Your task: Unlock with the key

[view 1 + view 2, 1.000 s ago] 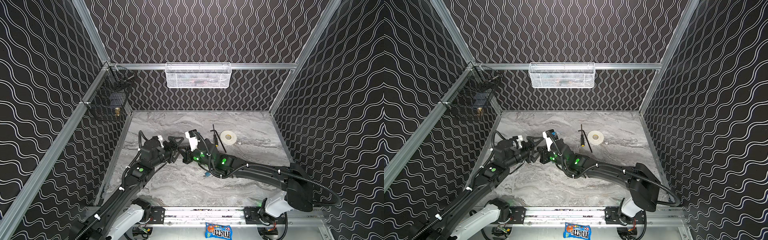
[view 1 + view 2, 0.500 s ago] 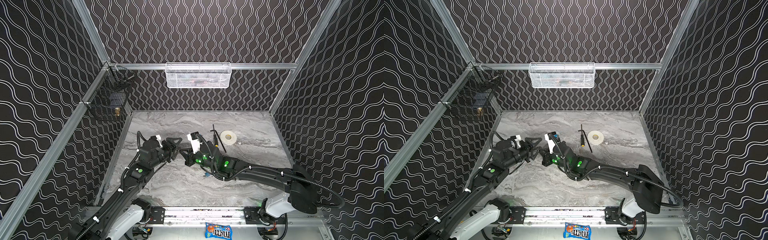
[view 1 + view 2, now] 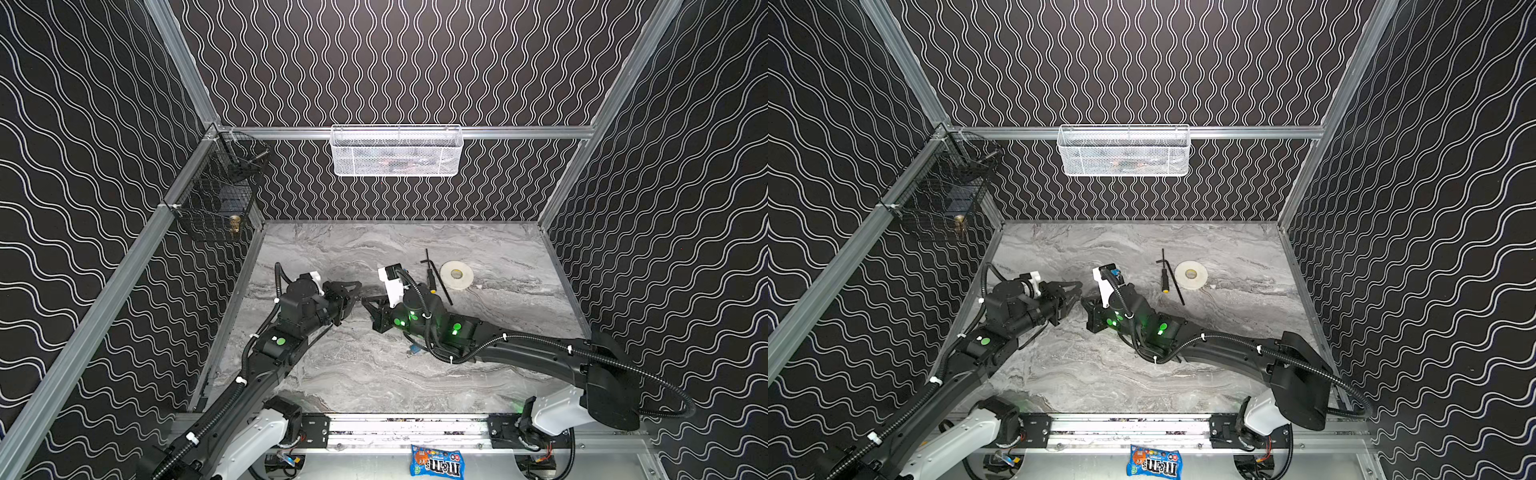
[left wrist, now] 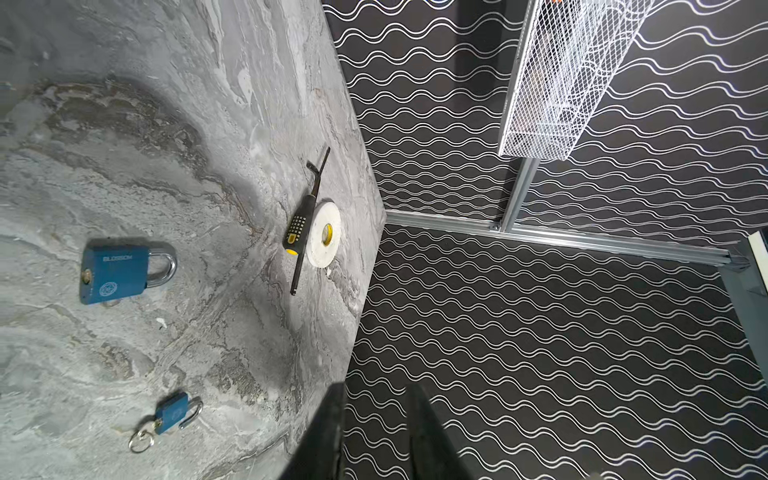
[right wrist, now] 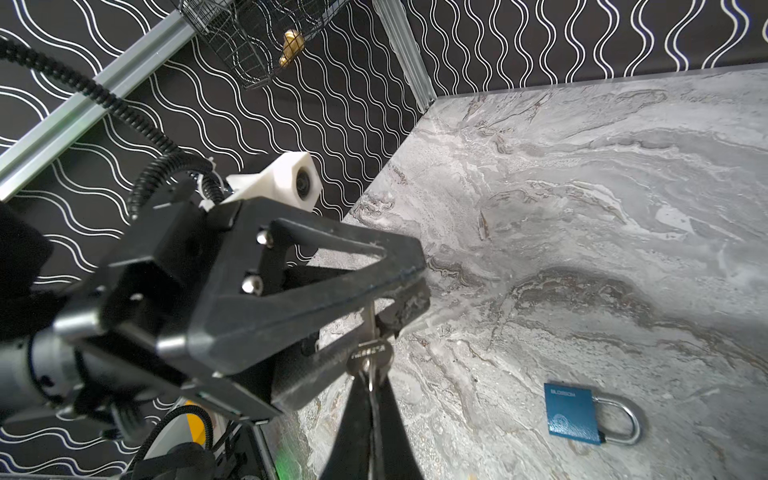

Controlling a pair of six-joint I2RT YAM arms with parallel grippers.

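The left gripper's fingers are around the key's blade, which has to go into the large blue padlock, so the right gripper should pull the key clear by its head.
My right gripper is shut on the head of a silver key, and the blade points at my left gripper. The left jaws stand narrow around the blade with a small gap; I cannot tell if they touch it. In both top views the two grippers meet tip to tip, left and right. The left wrist view shows its fingers apart, with only wall between them. A large blue padlock lies flat on the table with its shackle closed. A small blue padlock with a key ring lies near it.
A black-and-yellow screwdriver and a white tape roll lie behind the right arm. A white mesh basket hangs on the back wall and a black wire basket on the left wall. A candy bag lies by the front rail.
The left jaws have narrowed from wide open to a small gap around the key's blade. The right gripper has stayed shut on the key and drawn back a little to the right.
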